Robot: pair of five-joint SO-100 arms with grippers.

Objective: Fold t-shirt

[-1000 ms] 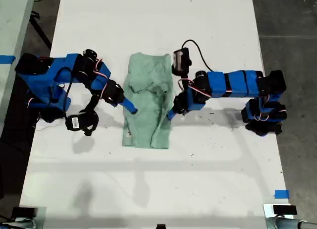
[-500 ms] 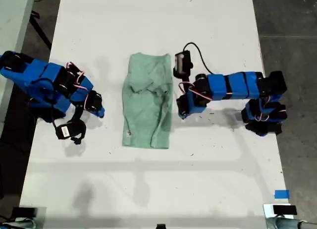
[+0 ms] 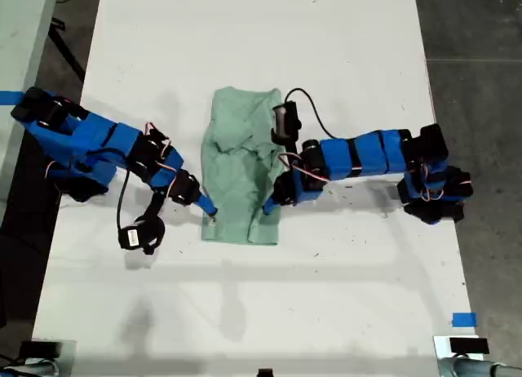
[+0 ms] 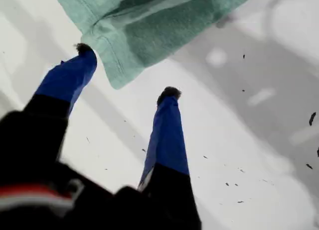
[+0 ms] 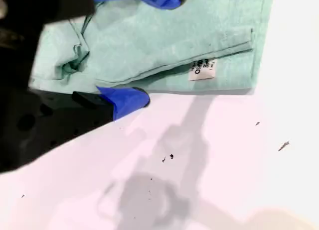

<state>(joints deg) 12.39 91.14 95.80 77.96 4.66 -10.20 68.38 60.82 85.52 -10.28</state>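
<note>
I expect the pale green t-shirt (image 3: pixel 241 153) to double over into a short, wide bundle when I fold it, because its hem shows limp, stacked layers (image 4: pixel 112 33).
The pale green t-shirt (image 3: pixel 241 173) lies folded into a narrow upright strip on the white table (image 3: pixel 245 34). My first gripper (image 3: pixel 208 210) reaches in from the exterior view's left to the shirt's near left corner. In the first wrist view the first gripper (image 4: pixel 125 70) is open, and the hemmed corner of the t-shirt (image 4: pixel 164 21) lies between its fingers. My second gripper (image 3: pixel 267 206) comes from the exterior view's right to the near right corner. It (image 5: pixel 155 48) is open astride the t-shirt (image 5: pixel 199 31) edge, with one finger over the cloth and one on the table. A white label (image 5: pixel 202 69) shows near the hem.
Both arm bases stand at the table's side edges in the exterior view. A black camera (image 3: pixel 140 237) hangs on its cable by the first arm. Blue tape (image 3: pixel 463 319) marks the near right of the table. Grey floor (image 3: pixel 481 34) lies beyond the right edge.
The first arm, drawn back half a second ago, has swung in to the shirt's near left corner. The second gripper has moved from beside the right edge onto the near right corner.
</note>
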